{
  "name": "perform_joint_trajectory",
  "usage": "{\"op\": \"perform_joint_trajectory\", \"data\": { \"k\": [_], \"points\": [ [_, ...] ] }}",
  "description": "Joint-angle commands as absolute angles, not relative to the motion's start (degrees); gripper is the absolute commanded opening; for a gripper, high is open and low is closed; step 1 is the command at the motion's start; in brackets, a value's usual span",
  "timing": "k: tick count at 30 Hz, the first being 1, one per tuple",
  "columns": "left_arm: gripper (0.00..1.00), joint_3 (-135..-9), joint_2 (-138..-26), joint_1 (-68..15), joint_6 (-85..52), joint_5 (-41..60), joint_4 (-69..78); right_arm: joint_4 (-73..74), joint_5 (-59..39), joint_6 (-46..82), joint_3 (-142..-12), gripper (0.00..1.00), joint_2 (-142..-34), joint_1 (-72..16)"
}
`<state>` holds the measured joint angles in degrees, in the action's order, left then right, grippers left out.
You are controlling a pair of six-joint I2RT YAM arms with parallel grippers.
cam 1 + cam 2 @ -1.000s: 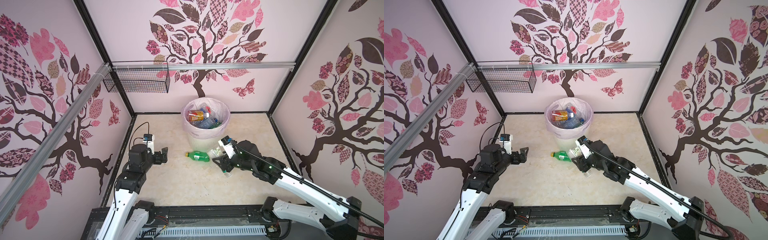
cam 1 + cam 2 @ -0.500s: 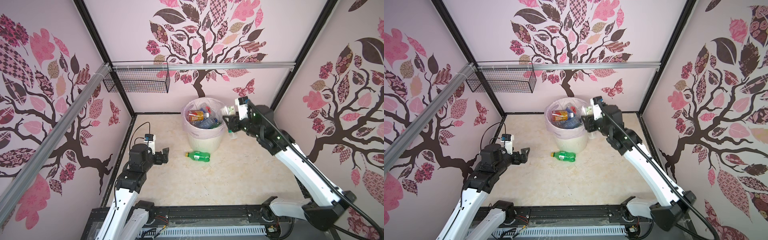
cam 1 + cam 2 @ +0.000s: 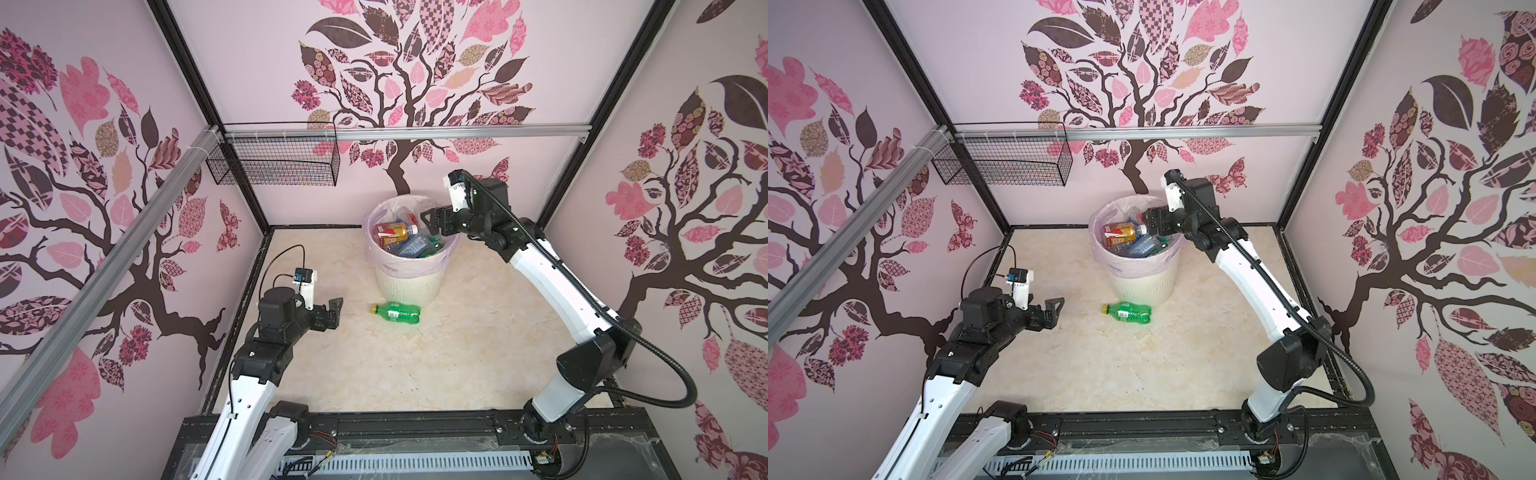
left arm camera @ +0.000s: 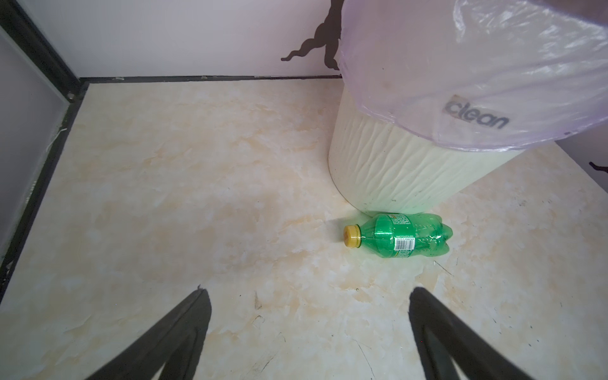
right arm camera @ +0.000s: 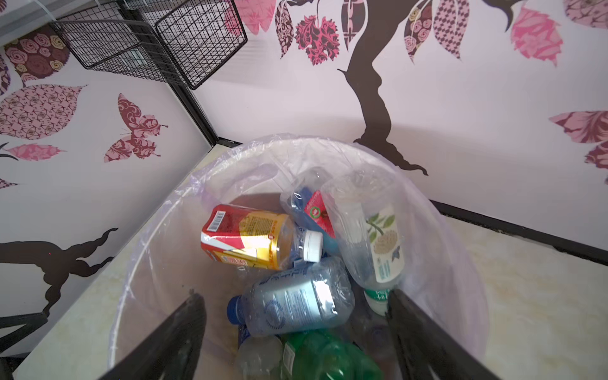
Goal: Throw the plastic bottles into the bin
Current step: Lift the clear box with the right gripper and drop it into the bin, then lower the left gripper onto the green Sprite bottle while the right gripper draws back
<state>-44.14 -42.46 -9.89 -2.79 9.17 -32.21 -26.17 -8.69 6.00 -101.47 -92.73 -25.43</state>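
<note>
Next, my left gripper takes the neck (image 4: pixel 367 235) of the green bottle and pulls it clear first, because the bottle is lying against the bin's foot with its yellow cap toward my left gripper.
The bin (image 3: pixel 409 286) (image 3: pixel 1142 284) (image 4: pixel 394 171), cream and ribbed with a pale pink bag, stands near the back wall. Inside lie several plastic bottles: an amber one with a red label (image 5: pixel 246 240), a clear one with a blue cap (image 5: pixel 296 299), a green one (image 5: pixel 329 358) and a clear one with a leaf label (image 5: pixel 371 237). My right gripper (image 3: pixel 428 222) (image 3: pixel 1146 222) (image 5: pixel 294 294) hangs open over the bin's mouth, holding nothing. One green bottle with a yellow cap (image 3: pixel 397 312) (image 3: pixel 1127 312) (image 4: pixel 404 235) lies on the floor in front of the bin. My left gripper (image 3: pixel 334 313) (image 3: pixel 1054 312) (image 4: pixel 309 291) is open, left of it and apart.
A black wire mesh basket (image 3: pixel 274 166) (image 5: pixel 148 49) hangs on the back wall's rail at the left. Patterned walls enclose the marbled floor (image 3: pixel 374 365) on three sides. A black frame bar (image 3: pixel 415 424) runs along the front edge.
My right arm rose from the floor beside the green bottle, carrying a clear bottle to the bin, and opened. That bottle now lies in the bin. The left arm edged slightly to the right.
</note>
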Motion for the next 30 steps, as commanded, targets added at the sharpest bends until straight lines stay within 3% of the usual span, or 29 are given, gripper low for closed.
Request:
{"op": "perform_joint_trajectory", "data": {
  "k": [1, 9, 14, 20, 30],
  "points": [
    [0.97, -47.53, -43.91, -9.67, 0.48, 14.37, -31.73, -23.38, -5.92, 6.04, -96.89, 0.90, -81.85, -25.48],
    [0.89, -48.88, -49.17, -12.13, 4.83, 20.56, -32.63, -19.70, 3.25, 8.50, -77.56, 0.95, -65.28, -25.31],
    [0.88, -50.44, -53.26, -20.91, 12.97, 17.11, -35.55, -19.86, 9.20, 11.34, -66.64, 0.95, -58.58, -25.15],
    [0.78, -52.36, -59.25, -22.85, 15.78, 18.19, -34.17, -22.11, 13.05, 17.14, -56.12, 0.95, -53.64, -24.67],
    [0.81, -52.45, -68.28, -28.80, 24.42, 20.82, -26.10, -21.20, 11.86, 23.75, -41.93, 0.96, -48.94, -23.62]
  ]
}}
